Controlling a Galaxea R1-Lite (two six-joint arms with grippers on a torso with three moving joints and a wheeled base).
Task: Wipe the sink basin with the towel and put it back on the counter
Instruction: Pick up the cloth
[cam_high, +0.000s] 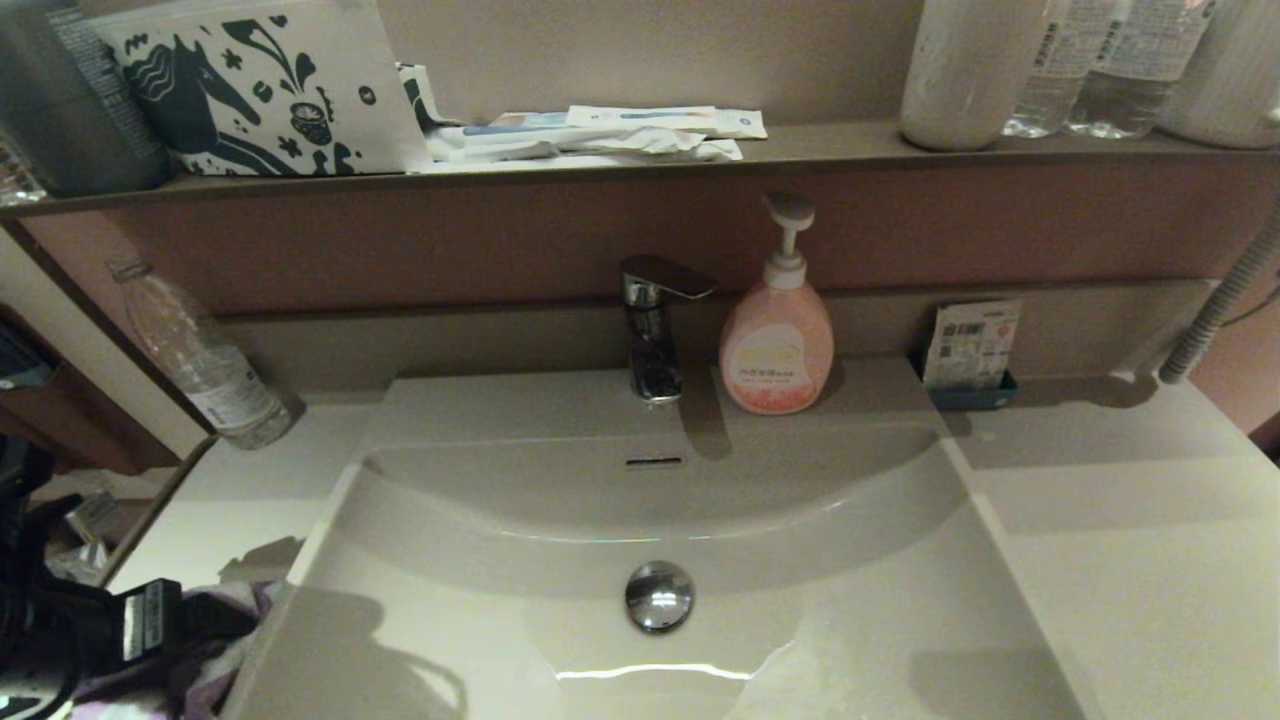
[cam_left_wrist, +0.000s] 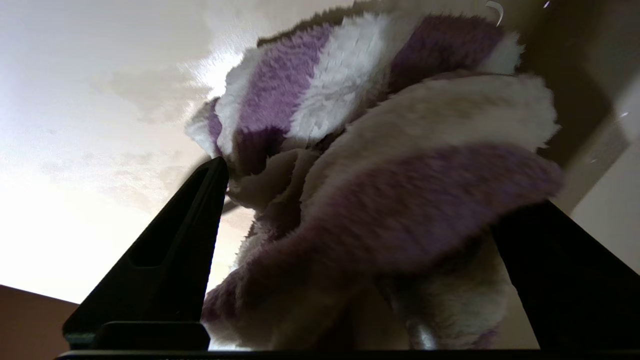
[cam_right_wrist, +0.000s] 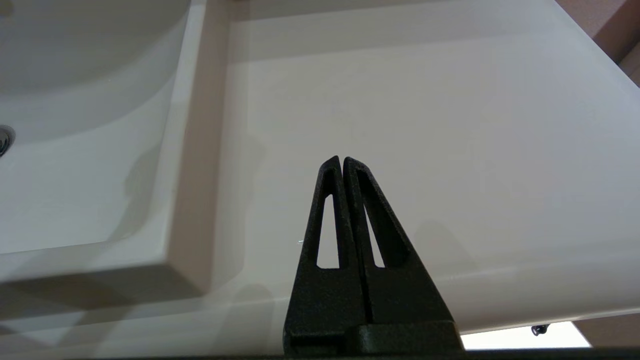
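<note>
The towel (cam_high: 228, 660) is in thick folds (cam_left_wrist: 420, 144) between my left gripper's fingers, so it will stay bunched and its loose ends will flop when I wipe.
The purple-and-white striped towel (cam_high: 205, 675) lies bunched on the counter at the near left corner, beside the sink basin (cam_high: 800, 600). My left gripper (cam_high: 215, 615) is down at the towel. In the left wrist view the towel (cam_left_wrist: 380, 165) fills the space between the widely spread fingers (cam_left_wrist: 200, 225) of the left gripper (cam_left_wrist: 360, 190), which is open. The basin holds nothing but its chrome drain plug (cam_high: 659, 596). My right gripper (cam_right_wrist: 343, 159) is shut and empty, hovering over the bare counter (cam_right_wrist: 400, 100) to the right of the basin (cam_right_wrist: 75, 100); it does not show in the head view.
A chrome faucet (cam_high: 650, 330) and a pink pump soap bottle (cam_high: 777, 340) stand behind the basin. A clear plastic bottle (cam_high: 205, 365) leans at the back left. A small packet (cam_high: 972, 345) stands back right. The brown shelf (cam_high: 820, 145) above carries the horse-print pouch (cam_high: 270, 90) and bottles.
</note>
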